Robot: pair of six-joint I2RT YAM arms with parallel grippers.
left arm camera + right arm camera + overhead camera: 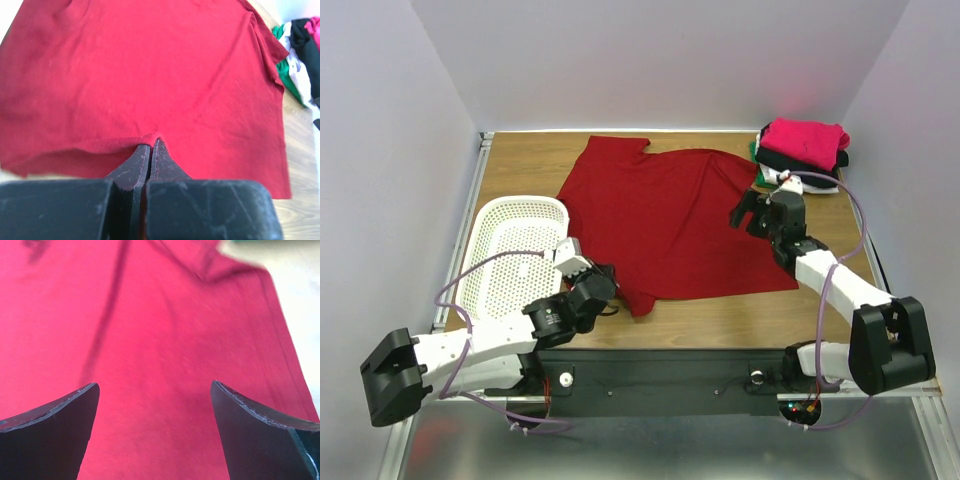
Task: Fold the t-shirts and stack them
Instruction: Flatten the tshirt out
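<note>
The t-shirt's near sleeve is in my left gripper, and the hem's near corner lies flat. My right gripper should keep going to that corner until it pinches the cloth.
A large dark red t-shirt lies spread on the wooden table. My left gripper is shut on its near sleeve, and in the left wrist view the cloth bunches up at the pinched fingertips. Over the shirt's right side hovers my right gripper, open, with only red cloth showing between its fingers. At the back right corner sits a stack of folded t-shirts, pink on top, then black, white and green; it also shows at the edge of the left wrist view.
A white perforated basket stands on the left of the table, close to my left arm. White walls close in the table on three sides. Bare wood shows along the near edge.
</note>
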